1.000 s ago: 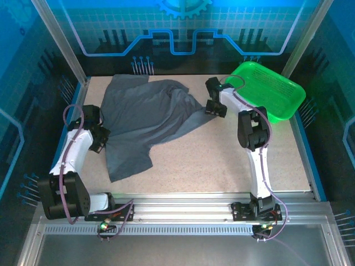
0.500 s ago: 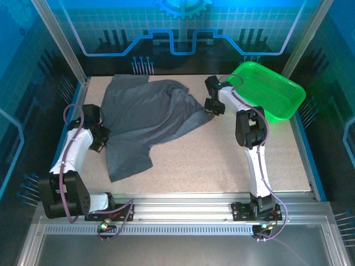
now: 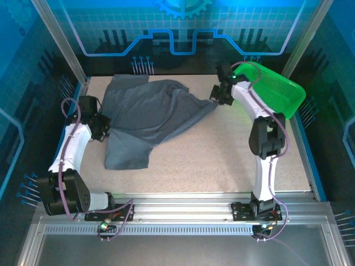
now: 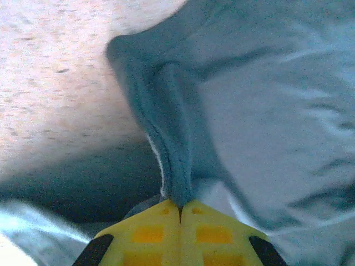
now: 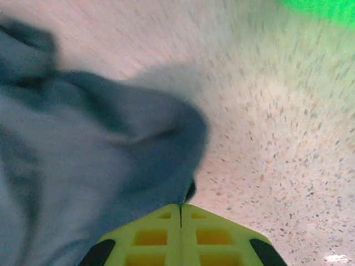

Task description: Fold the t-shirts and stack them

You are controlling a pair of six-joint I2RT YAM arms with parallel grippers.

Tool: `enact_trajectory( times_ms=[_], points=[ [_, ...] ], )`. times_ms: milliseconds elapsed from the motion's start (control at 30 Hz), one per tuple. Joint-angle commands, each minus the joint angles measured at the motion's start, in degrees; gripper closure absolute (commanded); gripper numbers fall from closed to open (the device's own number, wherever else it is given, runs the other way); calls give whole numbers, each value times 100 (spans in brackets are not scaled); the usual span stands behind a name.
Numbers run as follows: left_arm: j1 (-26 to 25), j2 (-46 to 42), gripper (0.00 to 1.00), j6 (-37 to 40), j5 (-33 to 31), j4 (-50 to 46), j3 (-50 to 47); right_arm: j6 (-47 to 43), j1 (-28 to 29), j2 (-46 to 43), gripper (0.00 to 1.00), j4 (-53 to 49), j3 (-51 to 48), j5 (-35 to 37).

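Note:
I should lift both held edges [image 3: 113, 128] high with my grippers and swing the t-shirt flat before I fold it, because the t-shirt bunches up in slanting folds [image 3: 173, 100] toward my right gripper.
A dark slate-grey t-shirt [image 3: 150, 113] lies rumpled over the left and middle of the table. My left gripper [image 3: 104, 128] is shut on its left edge, and a ridge of hemmed cloth [image 4: 176, 160] runs into the closed yellow fingers [image 4: 150, 235]. My right gripper [image 3: 217, 95] is shut on the shirt's right corner, held off the table near the basket. In the right wrist view the cloth [image 5: 100, 166] bulges from the closed fingers [image 5: 213, 238]. The shirt is slack between the two grippers.
A bright green mesh basket [image 3: 277, 91] stands tilted at the back right corner, just behind the right arm. Blue rails edge the speckled table [image 3: 222, 160] on both sides. Bare tabletop lies in front and to the right of the shirt.
The right gripper has moved straight up, pulling the shirt's corner with it. The left gripper has shifted back a little, and the shirt's lower flap has drawn in.

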Motion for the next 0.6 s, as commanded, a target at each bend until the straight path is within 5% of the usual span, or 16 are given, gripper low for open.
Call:
enact_trajectory(
  times_ms=[0,200,567],
  points=[
    [-18,49,100,-452,458,593,914,136,-235,-603,100,537,544,-435],
    [-35,-185,100,-905,186,1543,2116,306,-448,-1592,100,1461,726,-586],
    [-35,-1512,100,-1189,-606,2933,2523,809,-902,-4177,100,2594,-644,-195]
  ],
)
